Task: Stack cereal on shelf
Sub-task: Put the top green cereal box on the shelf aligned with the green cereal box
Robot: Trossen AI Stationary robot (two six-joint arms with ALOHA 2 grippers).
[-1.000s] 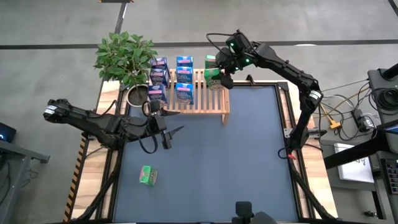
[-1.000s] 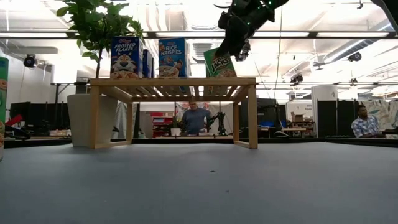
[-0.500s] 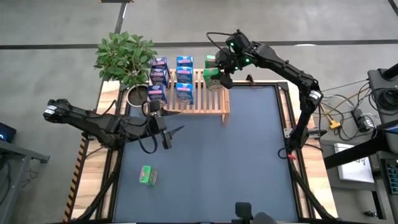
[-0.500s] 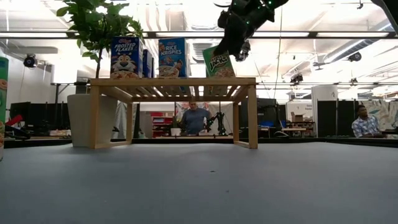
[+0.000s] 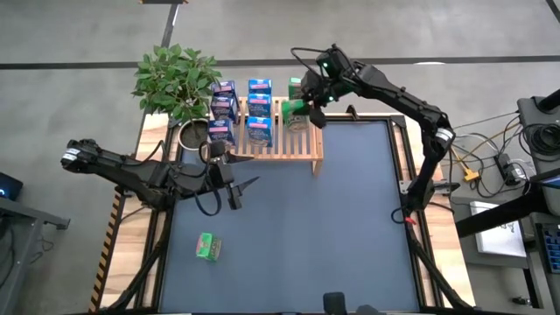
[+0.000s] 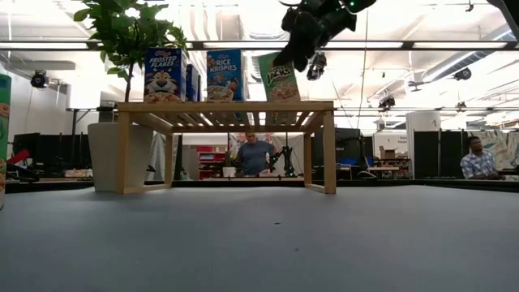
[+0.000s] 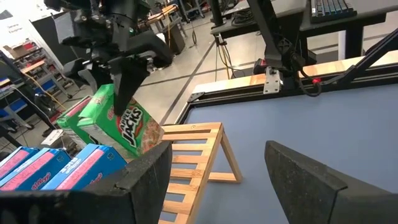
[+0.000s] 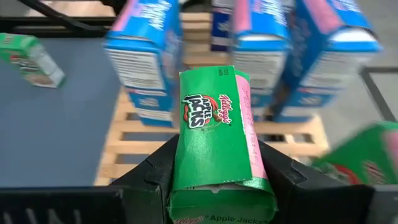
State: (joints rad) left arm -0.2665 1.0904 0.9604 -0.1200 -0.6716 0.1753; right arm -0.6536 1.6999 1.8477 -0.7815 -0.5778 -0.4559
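I should tip the held Apple Jacks box (image 6: 280, 79) upright with my right gripper, because the box slants above the shelf. I should set it firmly on the shelf's slats (image 5: 300, 131) before my right gripper opens.
My right gripper (image 8: 217, 177) is over the right part of the light-wood shelf (image 5: 297, 144), shut on a green Apple Jacks cereal box (image 8: 211, 134). Several blue cereal boxes (image 5: 258, 109) stand upright on the shelf's slats, to the left of the held box. A second green box (image 5: 297, 85) stands at the shelf's far edge. Another green box (image 5: 206, 248) stands upright on the blue table near its left front. My left gripper (image 5: 242, 192) hangs open above the table just in front of the shelf, touching nothing. My right gripper pinches the green box's upper end (image 6: 285, 59) between its two fingers (image 8: 155, 168), one on each side. It comes slanting down from above and from the right. The box leans, its top tipped to the left, its lower end (image 6: 278, 98) level with the slats.
A potted green plant (image 5: 179, 79) stands at the table's far left corner, beside the shelf. The blue mat (image 5: 350, 219) in front of the shelf is open. People show in the room behind the table in the low view.
My right gripper has shifted a little toward the table's left and turned. The green box in it still leans, its top now further left, closer to the blue boxes. My left arm has kept still.
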